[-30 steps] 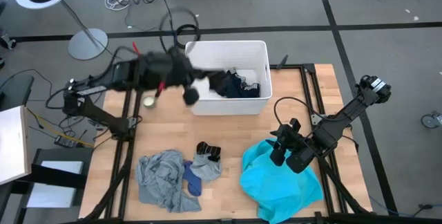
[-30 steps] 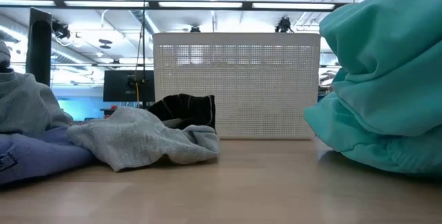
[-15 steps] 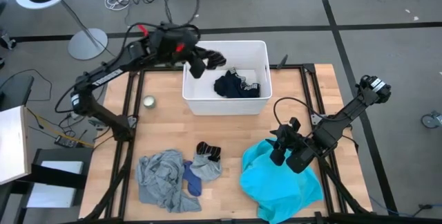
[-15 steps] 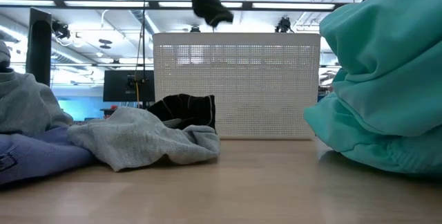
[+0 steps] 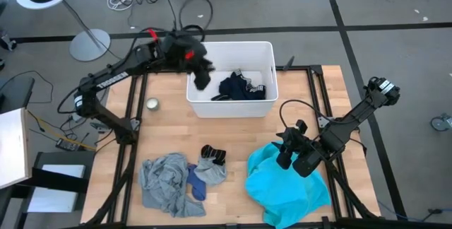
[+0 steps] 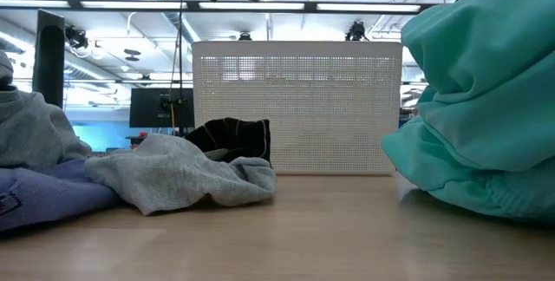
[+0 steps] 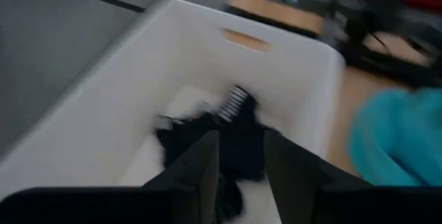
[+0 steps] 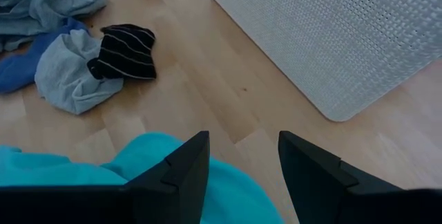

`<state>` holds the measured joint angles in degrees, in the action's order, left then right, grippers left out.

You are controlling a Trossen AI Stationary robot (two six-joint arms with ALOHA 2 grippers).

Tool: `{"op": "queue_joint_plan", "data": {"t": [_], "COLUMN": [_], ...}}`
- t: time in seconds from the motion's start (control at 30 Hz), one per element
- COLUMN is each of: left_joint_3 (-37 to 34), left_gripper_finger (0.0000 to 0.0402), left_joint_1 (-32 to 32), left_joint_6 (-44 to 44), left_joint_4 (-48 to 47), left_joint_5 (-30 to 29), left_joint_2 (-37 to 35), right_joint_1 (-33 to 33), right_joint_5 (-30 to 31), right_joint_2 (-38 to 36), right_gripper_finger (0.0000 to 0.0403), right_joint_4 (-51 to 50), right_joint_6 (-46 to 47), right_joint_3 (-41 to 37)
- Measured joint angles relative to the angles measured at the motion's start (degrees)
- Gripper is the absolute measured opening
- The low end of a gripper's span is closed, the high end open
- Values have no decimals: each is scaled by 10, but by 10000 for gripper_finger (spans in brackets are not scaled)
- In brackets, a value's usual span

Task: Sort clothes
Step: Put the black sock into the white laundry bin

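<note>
My left gripper is open, and the black striped sock's end [image 5: 213, 153] is sticking out free of the grey sock. The gripper next needs to swing back from above the white bin, go down to that end and close there.
The clothes lie in three places. A navy-black garment [image 5: 244, 87] sits inside the white bin [image 5: 267, 51], and shows in the left wrist view as navy-black cloth [image 7: 207, 131]. On the near left of the table lie a grey shirt [image 5: 161, 179], a blue sock [image 5: 195, 185], a grey sock [image 5: 212, 172] and a black striped sock [image 5: 213, 154]. The turquoise garment [image 5: 289, 190] lies near right. My left gripper [image 5: 203, 79] hangs open over the bin's left end, holding nothing that I can see. My right gripper [image 8: 242, 175] stands open just above the turquoise garment [image 8: 83, 175].
A small round object [image 5: 151, 104] lies on the table left of the bin. Bare wood [image 5: 240, 133] runs between the bin and the clothes at the near edge. In the low view the bin's perforated wall [image 6: 299, 107] stands behind the socks.
My left gripper has risen from the bin's near left corner, swung toward the far edge over the bin's left end, then drawn back a little to the left. Its fingers have opened on the way. My right arm has kept still.
</note>
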<state>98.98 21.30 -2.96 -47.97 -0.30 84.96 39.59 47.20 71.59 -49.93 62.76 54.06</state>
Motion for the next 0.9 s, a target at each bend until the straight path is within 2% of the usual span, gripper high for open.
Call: {"op": "queue_joint_plan", "data": {"t": [0.33, 0.57, 0.77, 0.9], "left_joint_3": [0, -5, -94, -178], "left_gripper_finger": [119, 119, 119, 119], "left_joint_1": [-187, -304, -387, -420], "left_joint_6": [-19, -79, -133, -170], "left_joint_4": [-83, -126, -94, -36], "left_joint_5": [-39, -149, -202, -222], "left_joint_2": [-46, -61, -60, -60], "right_joint_1": [0, 0, 0, 0], "right_joint_5": [0, 2, 2, 3], "right_joint_2": [0, 0, 0, 0], "right_gripper_finger": [173, 173, 173, 173], "right_joint_4": [1, 4, 8, 12], "right_joint_6": [0, 0, 0, 1], "right_joint_3": [0, 0, 0, 0]}}
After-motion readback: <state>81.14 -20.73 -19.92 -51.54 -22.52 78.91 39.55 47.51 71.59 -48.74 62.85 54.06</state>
